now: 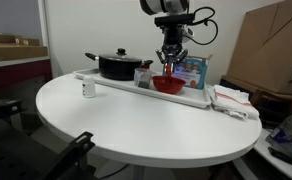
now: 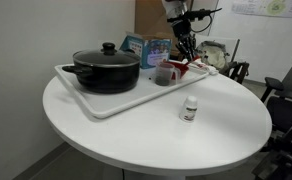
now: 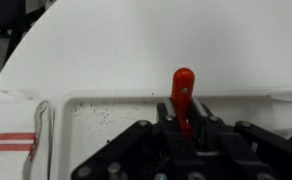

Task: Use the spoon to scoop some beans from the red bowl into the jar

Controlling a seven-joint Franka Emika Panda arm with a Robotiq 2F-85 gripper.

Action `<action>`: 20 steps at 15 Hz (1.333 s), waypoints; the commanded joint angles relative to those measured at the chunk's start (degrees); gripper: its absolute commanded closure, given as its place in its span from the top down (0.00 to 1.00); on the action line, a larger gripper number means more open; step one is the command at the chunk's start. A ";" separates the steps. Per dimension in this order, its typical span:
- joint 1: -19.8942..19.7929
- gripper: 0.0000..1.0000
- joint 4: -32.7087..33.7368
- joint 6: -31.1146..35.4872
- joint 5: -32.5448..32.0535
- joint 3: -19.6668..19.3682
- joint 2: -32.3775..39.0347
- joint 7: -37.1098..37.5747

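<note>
My gripper keeps going down and lets go of the spoon inside the red bowl (image 1: 169,84), as the spoon's red handle (image 1: 169,70) is upright over the red bowl.
The red bowl (image 1: 167,85) sits on the white tray (image 1: 111,83), with the small clear jar (image 1: 143,76) beside it. Both also show in an exterior view, the jar (image 2: 163,73) in front of the red bowl (image 2: 180,67). My gripper (image 1: 170,58) hangs just above the bowl, pointing down. In the wrist view the gripper (image 3: 184,112) is shut on the red handle of the spoon (image 3: 183,88). The spoon's scoop end and the beans are hidden from me.
A black lidded pot (image 1: 118,65) stands on the tray's other end. A small white container with a dark band (image 1: 88,89) stands on the round table off the tray. A blue box (image 1: 192,70) is behind the bowl. A striped cloth (image 3: 11,135) lies beside the tray.
</note>
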 commanded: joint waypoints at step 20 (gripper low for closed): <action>-1.37 1.00 -9.59 7.75 8.35 1.23 -6.20 -2.06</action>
